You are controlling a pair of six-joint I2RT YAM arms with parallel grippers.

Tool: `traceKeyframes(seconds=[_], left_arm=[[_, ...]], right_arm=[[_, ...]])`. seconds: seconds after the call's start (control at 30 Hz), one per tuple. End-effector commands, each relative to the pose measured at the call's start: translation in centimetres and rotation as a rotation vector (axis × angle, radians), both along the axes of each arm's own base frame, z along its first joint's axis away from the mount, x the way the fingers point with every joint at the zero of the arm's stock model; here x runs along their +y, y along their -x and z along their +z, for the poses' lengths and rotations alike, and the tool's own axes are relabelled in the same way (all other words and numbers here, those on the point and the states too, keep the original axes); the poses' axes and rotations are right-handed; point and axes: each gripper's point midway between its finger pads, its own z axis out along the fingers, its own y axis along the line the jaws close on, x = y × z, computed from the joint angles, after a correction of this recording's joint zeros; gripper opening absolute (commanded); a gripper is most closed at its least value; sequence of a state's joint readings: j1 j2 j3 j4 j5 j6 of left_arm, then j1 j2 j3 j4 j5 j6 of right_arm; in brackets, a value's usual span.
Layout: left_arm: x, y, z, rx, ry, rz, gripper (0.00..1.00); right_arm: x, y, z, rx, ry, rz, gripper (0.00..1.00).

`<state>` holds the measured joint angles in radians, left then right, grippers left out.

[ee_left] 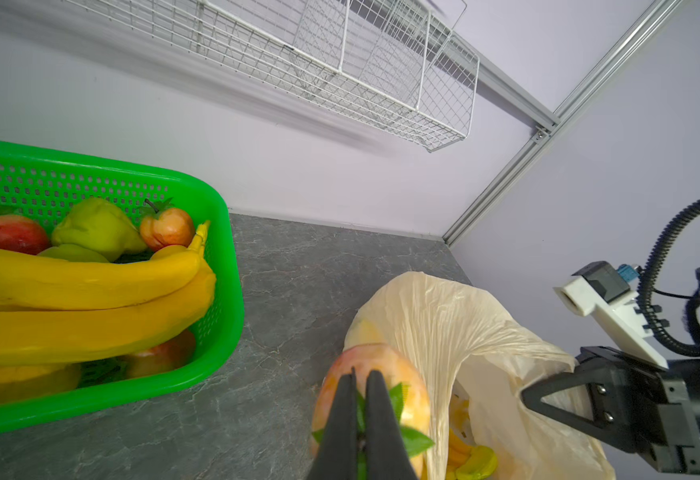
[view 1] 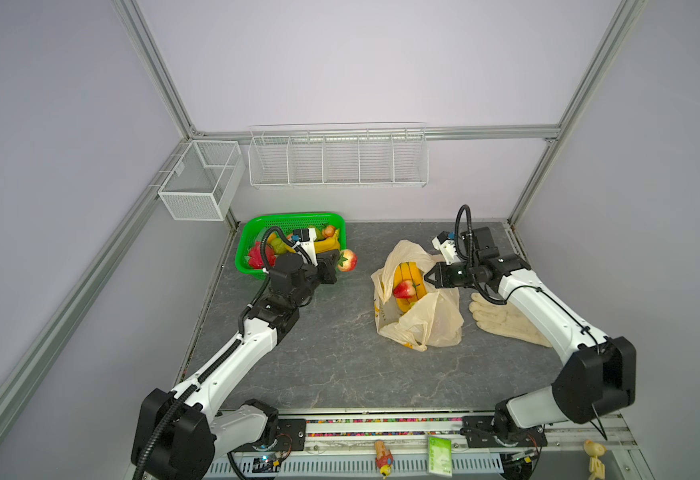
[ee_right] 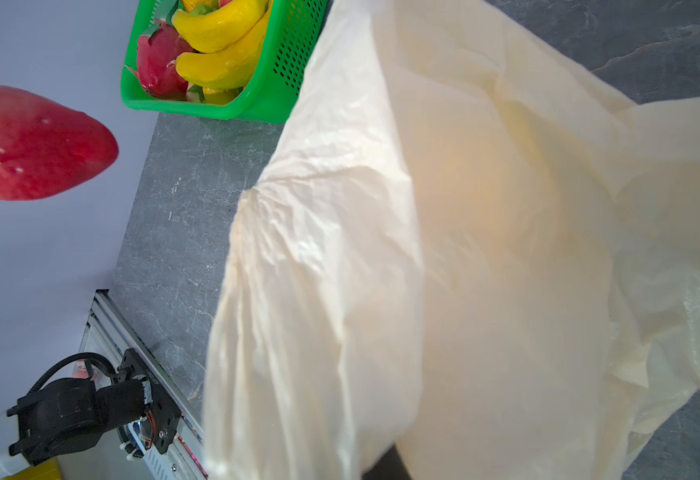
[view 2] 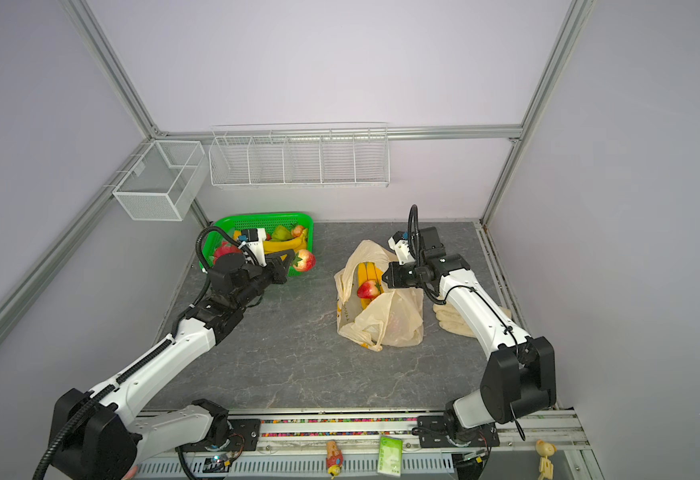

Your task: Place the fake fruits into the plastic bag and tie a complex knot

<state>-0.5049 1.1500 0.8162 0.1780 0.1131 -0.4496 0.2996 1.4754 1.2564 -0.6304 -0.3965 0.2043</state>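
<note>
My left gripper should keep going into the bag and let go inside it, because the red-yellow peach (view 1: 347, 260) is clear of the green basket and the bag's opening (view 1: 404, 297) is open.
My left gripper (view 1: 338, 264) (ee_left: 360, 376) is shut on the green leaves of a red-yellow peach (view 1: 348, 260) (view 2: 305, 261) (ee_left: 383, 358). It holds the fruit in the air just right of the green basket (view 1: 290, 218), well left of the bag. The cream plastic bag (view 1: 437, 320) (view 2: 398, 320) (ee_left: 443, 316) (ee_right: 464, 208) stands open, with a banana bunch (view 1: 407, 270) and a red peach (view 1: 403, 289) inside. My right gripper (view 1: 427, 276) (view 2: 385, 277) is shut on the bag's far rim and holds it up. In the right wrist view the film hides its fingers.
The basket (ee_left: 219, 291) (ee_right: 265, 104) holds bananas (ee_left: 90, 282), a pear (ee_left: 94, 226) and a dragon fruit (ee_right: 157, 62). A cream glove (view 1: 502, 322) lies under the right arm. A wire rack (view 1: 337, 160) and a mesh box (view 1: 200, 178) hang on the walls.
</note>
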Motion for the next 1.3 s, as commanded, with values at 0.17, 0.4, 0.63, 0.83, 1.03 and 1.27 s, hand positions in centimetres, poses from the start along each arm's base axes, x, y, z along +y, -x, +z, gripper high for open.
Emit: traceKeyframes(seconds=[0.17, 0.4, 0.63, 0.83, 1.03, 1.27], left_arm=[[-5.5, 6.8, 2.6, -0.106, 0.036, -0.238, 0.0], [-9.5, 8.1, 1.3, -0.114, 0.003, -0.367, 0.0], [-12.3, 5.4, -0.5, -0.098, -0.03, -0.352, 0.0], [-15.7, 2.6, -3.9, -0.095, -0.073, -0.33, 0.0], [-20.3, 2.2, -7.1, -0.082, -0.032, -0.373, 0.0], [-23.4, 2.6, -10.8, -0.018, 0.017, -0.402, 0.0]], right_arm=[[-0.7, 0.5, -0.1, -0.01, 0.037, 0.008, 0.06], [-0.7, 0.4, 0.2, -0.013, 0.037, 0.004, 0.07], [-0.1, 0.5, 0.8, -0.011, 0.004, 0.018, 0.06], [0.4, 0.8, 2.3, -0.027, -0.04, 0.033, 0.06], [0.7, 0.4, 3.3, -0.044, -0.07, 0.022, 0.06], [1.0, -0.4, 3.9, -0.055, -0.082, 0.016, 0.07]])
